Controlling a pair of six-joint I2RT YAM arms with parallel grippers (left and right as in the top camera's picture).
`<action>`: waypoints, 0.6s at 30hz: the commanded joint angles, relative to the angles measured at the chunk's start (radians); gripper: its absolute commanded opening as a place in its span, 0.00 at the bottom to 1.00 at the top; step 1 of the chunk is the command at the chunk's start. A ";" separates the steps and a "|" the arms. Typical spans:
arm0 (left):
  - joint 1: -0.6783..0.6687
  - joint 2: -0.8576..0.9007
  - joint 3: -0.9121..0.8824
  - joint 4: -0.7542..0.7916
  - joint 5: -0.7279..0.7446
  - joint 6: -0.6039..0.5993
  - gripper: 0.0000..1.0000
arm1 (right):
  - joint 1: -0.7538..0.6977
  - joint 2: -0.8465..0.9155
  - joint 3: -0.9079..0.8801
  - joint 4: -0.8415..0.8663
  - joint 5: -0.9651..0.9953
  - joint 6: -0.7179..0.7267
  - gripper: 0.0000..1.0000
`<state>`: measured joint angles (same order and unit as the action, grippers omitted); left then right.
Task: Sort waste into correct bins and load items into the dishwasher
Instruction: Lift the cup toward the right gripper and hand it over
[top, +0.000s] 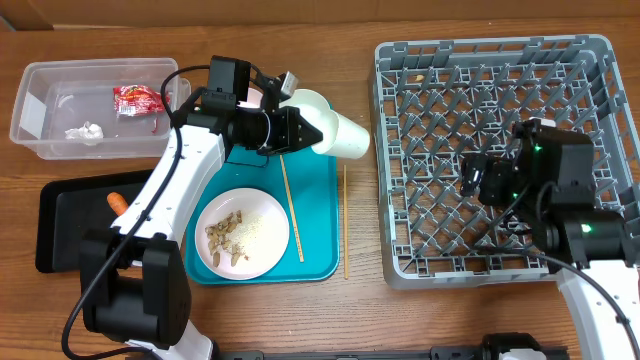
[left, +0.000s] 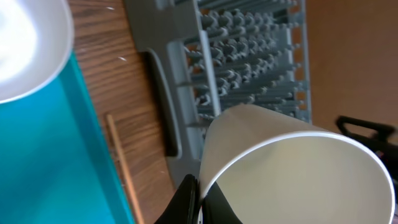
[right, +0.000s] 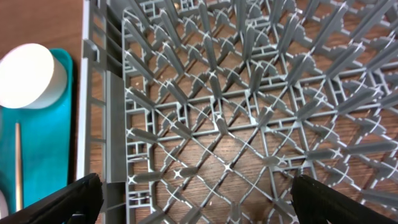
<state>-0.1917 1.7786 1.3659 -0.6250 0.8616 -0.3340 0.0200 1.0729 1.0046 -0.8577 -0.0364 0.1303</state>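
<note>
The small white cup (top: 327, 138) is held by its rim in my left gripper, short of the dish rack, so next my right gripper takes hold of the cup's base (top: 359, 140) and loads the cup.
My left gripper (top: 303, 130) is shut on the rim of the small white cup (top: 345, 136), which lies sideways above the right edge of the teal tray (top: 318, 215). In the left wrist view the black fingers (left: 186, 202) pinch the cup (left: 292, 168) wall. A white bowl (top: 312, 100) sits just behind it. The white plate (top: 243, 232) holds beige food scraps (top: 225, 232). One chopstick (top: 291, 205) lies on the teal tray, another (top: 345, 220) on the table. My right gripper (right: 199, 199) hangs open over the grey dish rack (top: 500, 60).
The clear tub (top: 40, 80) at the far left holds the red wrapper (top: 135, 98) and the white tissue (top: 87, 131). The black tray (top: 65, 225) below it carries the carrot (top: 117, 201). The rack's left wall (right: 96, 124) stands close to the teal tray.
</note>
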 joint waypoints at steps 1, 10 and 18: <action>0.002 -0.027 0.017 0.002 0.164 -0.004 0.04 | -0.005 0.001 0.029 0.023 -0.024 0.004 1.00; 0.000 -0.027 0.017 0.084 0.584 -0.100 0.04 | -0.005 0.061 0.029 0.272 -0.957 -0.270 1.00; -0.016 -0.027 0.017 0.113 0.620 -0.129 0.04 | 0.005 0.132 0.029 0.427 -1.255 -0.269 1.00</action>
<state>-0.1944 1.7786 1.3659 -0.5224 1.4334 -0.4412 0.0158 1.1961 1.0096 -0.4526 -1.1095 -0.1192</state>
